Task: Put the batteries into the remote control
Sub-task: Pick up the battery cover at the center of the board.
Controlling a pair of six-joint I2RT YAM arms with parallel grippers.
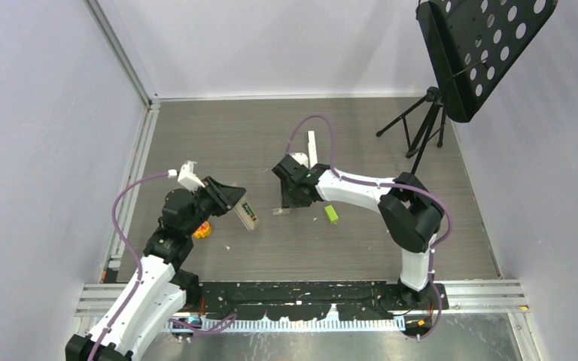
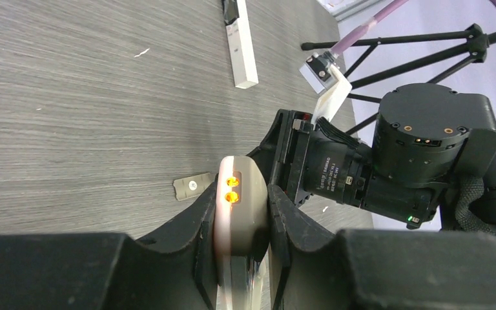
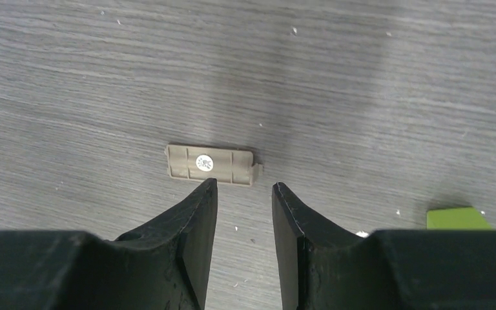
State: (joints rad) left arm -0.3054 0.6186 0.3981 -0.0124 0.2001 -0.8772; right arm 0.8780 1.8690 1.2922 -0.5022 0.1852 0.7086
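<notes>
The grey remote control's open battery bay [image 1: 247,210] is facing up. My left gripper goes on lowering the remote control toward the table's middle [image 1: 272,219], and then lets go while it's still tilted, so that it tips down flat.
My left gripper [image 2: 241,197] is shut on a grey remote control [image 2: 240,213], pinching its broad front and back; two orange lights glow on its end. Seen from above, the remote [image 1: 249,215] sticks out of that gripper [image 1: 235,203] toward the table's middle, its back facing up. My right gripper [image 3: 242,188] hovers just above the table, jaws open with nothing between them, right behind a loose grey battery cover [image 3: 210,164]. The cover [image 1: 280,211] lies between the two grippers. A green battery shows in the remote's open back in the top view.
A bright green block [image 1: 332,213] lies right of the right gripper [image 1: 295,197]. A slim white remote [image 1: 312,147] lies farther back. A small orange object [image 1: 202,230] sits by the left arm. A black music stand [image 1: 429,120] occupies the back right corner.
</notes>
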